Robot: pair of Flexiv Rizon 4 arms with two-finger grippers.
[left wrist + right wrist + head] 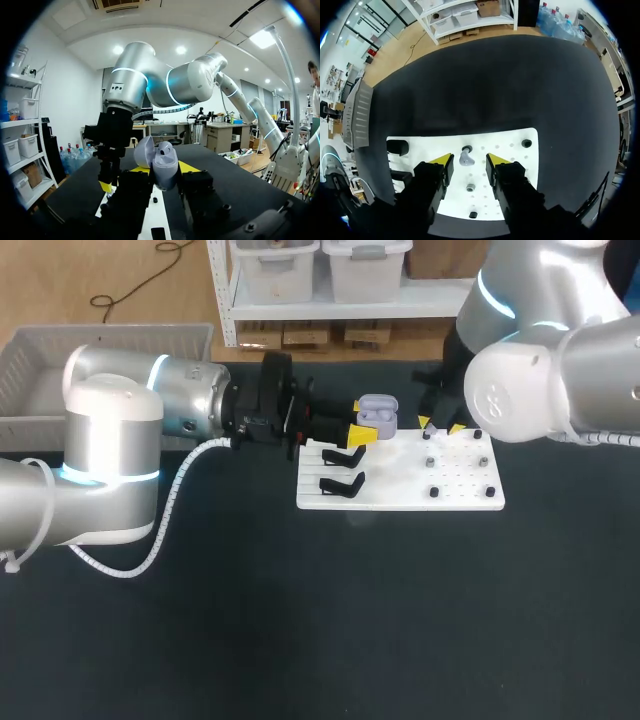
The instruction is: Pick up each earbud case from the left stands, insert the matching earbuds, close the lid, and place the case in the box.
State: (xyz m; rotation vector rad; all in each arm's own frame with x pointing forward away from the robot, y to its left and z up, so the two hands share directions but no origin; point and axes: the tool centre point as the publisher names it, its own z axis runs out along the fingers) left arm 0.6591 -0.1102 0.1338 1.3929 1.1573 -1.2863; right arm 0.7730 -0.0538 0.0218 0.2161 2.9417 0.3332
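Note:
The small lilac earbud's narrow end (466, 158) touches a dark peg (467, 148). The earbud will come loose and the peg will stay standing when I lift the earbud.
A lilac earbud case (376, 413) with its lid up is held over the back left of the white board (400, 498); my left gripper (366, 432) is shut on it. In the left wrist view the case (164, 167) sits between the yellow tips of that gripper (163, 171), the lid (142, 151) tipped back. My right gripper (441, 426) hangs over the board's back right. In the right wrist view its fingers (442, 161) flank a small lilac earbud (466, 158) on the board, with a gap on each side. Right gripper (469, 161) is open.
Three black stands (342, 456) (342, 485) occupy the board's left part. Several small dark pegs (433, 492) dot its right part, also pegs (471, 187) under the right gripper. A grey basket (110, 340) stands at the back left of the table.

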